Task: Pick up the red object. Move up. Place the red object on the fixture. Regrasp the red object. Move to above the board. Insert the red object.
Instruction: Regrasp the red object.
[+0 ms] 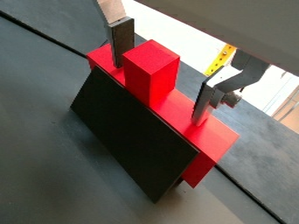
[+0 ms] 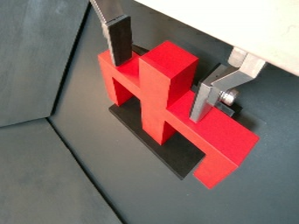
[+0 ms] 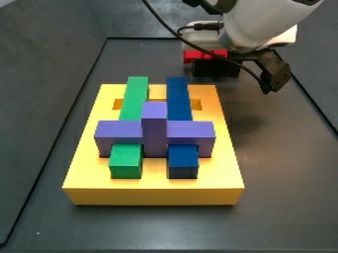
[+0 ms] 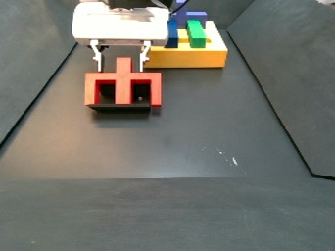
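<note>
I should expect hidden legs on the red object [image 1: 152,74] when I lift it, because the crossbar's red end [image 1: 204,165] goes down behind the dark fixture's plate.
The red object [image 4: 121,88] rests on the dark fixture [image 4: 119,107], crossbar level and central stem [image 1: 149,70] pointing up toward the wrist. My gripper [image 1: 159,98] is open and straddles that stem. One finger [image 1: 121,44] stands close beside the stem and the opposite finger [image 1: 208,98] is a clear gap away, down at the crossbar. In a wrist view the red object [image 2: 163,101] leans on the fixture's plate [image 2: 176,159]. In a side view the gripper [image 3: 235,61] hides most of the red object [image 3: 203,56]. The yellow board [image 3: 90,170] lies nearer the camera there.
Green, blue and purple blocks [image 3: 152,124] sit in the board's slots. The board [image 4: 197,57] stands beyond the fixture, off to the right in a side view. Dark walls edge the floor [image 4: 197,137].
</note>
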